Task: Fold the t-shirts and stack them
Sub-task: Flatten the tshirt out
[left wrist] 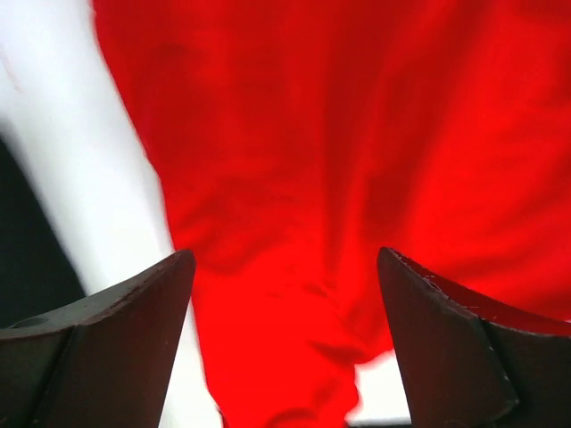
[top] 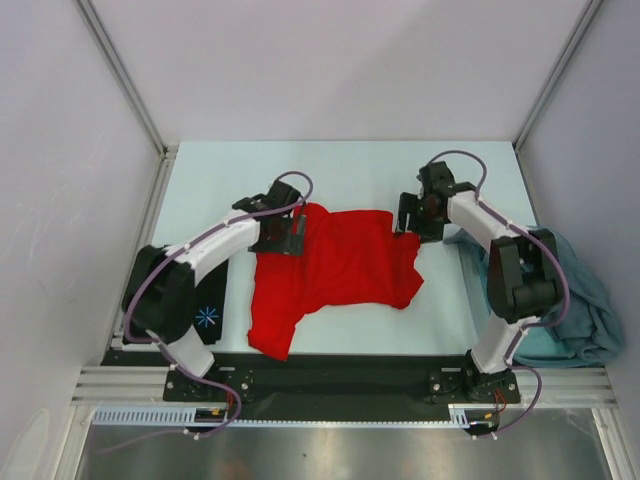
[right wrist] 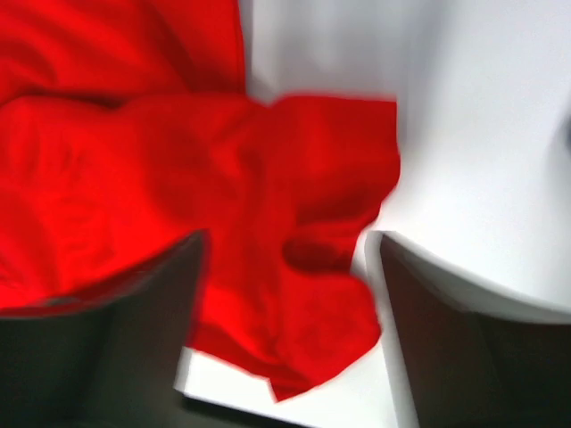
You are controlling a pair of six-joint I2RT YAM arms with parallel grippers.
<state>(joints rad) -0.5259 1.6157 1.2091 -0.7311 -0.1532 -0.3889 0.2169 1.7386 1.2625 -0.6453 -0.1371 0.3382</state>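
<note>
The narrow end [top: 272, 330] of the red t-shirt [top: 345, 260] sticks out toward the black bar, so I expect that end to hang lowest when I lift the red t-shirt.
A bright red t-shirt [top: 335, 270] lies partly spread in the middle of the white table [top: 350, 170]. My left gripper [top: 287, 238] hovers over its far left corner. In the left wrist view the left gripper [left wrist: 285, 267] stands open, with red cloth [left wrist: 357, 134] lying below the gap and not pinched. My right gripper [top: 410, 222] is at the shirt's far right corner. It is open too [right wrist: 285, 241], above a crumpled red edge [right wrist: 294, 294]. A black t-shirt with a starburst print [top: 207, 316] lies under the left arm. Teal-grey t-shirts [top: 580, 300] are heaped at the right.
Metal frame posts and pale walls close in the table on three sides. The arm bases sit on a black rail [top: 330, 375] along the near edge. The teal-grey heap hangs partly over the table's right edge behind the right arm.
</note>
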